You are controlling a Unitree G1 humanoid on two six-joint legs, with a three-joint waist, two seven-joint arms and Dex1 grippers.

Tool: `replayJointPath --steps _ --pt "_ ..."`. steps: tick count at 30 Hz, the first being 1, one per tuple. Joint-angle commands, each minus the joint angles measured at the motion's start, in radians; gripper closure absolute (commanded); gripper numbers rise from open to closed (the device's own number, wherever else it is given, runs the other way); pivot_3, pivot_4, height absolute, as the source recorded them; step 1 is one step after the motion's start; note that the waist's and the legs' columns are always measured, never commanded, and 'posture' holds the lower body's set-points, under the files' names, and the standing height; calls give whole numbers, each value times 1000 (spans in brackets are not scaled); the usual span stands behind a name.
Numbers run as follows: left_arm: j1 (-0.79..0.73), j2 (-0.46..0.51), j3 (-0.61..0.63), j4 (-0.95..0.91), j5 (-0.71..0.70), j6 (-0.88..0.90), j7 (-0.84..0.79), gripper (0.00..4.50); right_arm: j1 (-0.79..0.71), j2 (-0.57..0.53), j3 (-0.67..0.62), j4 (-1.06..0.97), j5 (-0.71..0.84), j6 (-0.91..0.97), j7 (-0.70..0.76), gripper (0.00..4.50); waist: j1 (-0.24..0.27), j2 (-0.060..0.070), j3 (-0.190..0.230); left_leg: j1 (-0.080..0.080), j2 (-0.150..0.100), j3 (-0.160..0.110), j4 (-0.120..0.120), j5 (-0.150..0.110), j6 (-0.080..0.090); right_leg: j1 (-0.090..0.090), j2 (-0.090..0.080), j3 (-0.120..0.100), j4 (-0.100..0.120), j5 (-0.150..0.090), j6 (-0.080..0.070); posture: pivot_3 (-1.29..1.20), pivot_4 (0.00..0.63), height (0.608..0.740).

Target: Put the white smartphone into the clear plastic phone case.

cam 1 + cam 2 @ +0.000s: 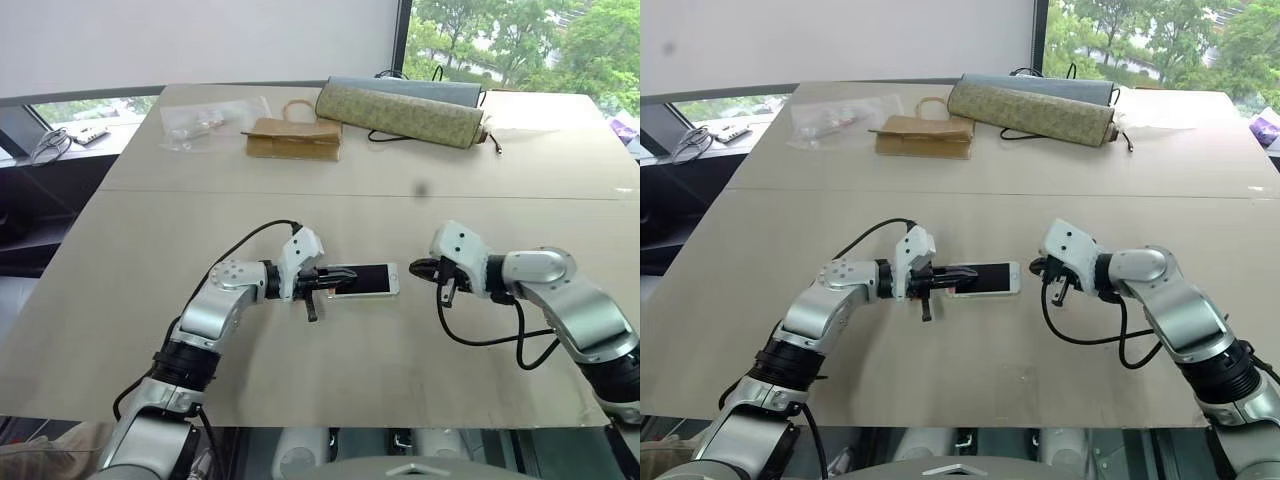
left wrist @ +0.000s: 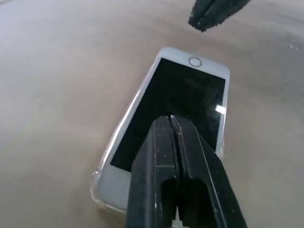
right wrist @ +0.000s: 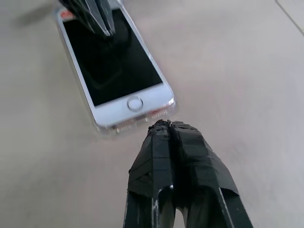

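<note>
I should push the smartphone's home-button end (image 1: pixel 394 279) into the clear plastic phone case with my right gripper, because my left gripper's fingers are over the smartphone's screen (image 1: pixel 371 279), away from that end.
The white smartphone (image 1: pixel 372 280) lies flat, screen up, in the middle of the table. A thin transparent rim runs around its edges, the clear plastic phone case (image 2: pixel 97 183), and the phone sits inside this shell (image 3: pixel 172 103). My left gripper (image 1: pixel 335 277) is shut, its joined tips (image 2: pixel 170 119) over the black screen at the phone's left half. My right gripper (image 1: pixel 415 268) is shut too, its tips (image 3: pixel 164 124) just off the phone's home-button end, a small gap apart from it. Neither holds anything.
At the far side of the table lie a crinkled clear plastic bag (image 1: pixel 205 122), a brown paper bag (image 1: pixel 295 138) and a rolled patterned mat (image 1: pixel 400 113). A seam crosses the tabletop (image 1: pixel 300 190) behind the phone. The near table edge (image 1: pixel 300 425) runs under my arms.
</note>
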Motion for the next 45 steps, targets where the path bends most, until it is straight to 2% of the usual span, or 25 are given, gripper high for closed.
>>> replayJointPath --steps 1,11,21,28,45 --pt "6 -4 -27 10 29 -12 -11 4459 -32 19 0 -12 14 -8 -4 4500 0 0 0 0 0 0 0 0 0 0 0 0 0 0 0 0 150 740" --pt "32 -20 -28 -23 39 2 7 4459 -90 94 61 92 14 14 6 4500 1 0 0 0 0 0 1 0 0 0 0 0 1 0 0 0 150 740" --pt "51 -23 -22 -50 39 15 29 4459 -132 68 166 220 -34 7 72 4500 0 -1 -2 3 0 -1 1 0 0 3 0 0 1 0 0 0 150 740" --pt "61 -26 -21 -67 37 25 41 4459 -125 84 204 321 -53 -11 87 4500 -1 -2 -3 14 0 1 0 0 0 12 -1 1 1 -2 2 0 150 740" --pt "88 -34 -19 -107 36 52 53 4459 -87 146 246 489 -97 -51 99 4500 -8 -5 -27 19 3 0 -2 0 0 14 -4 5 1 -4 -2 0 150 740"
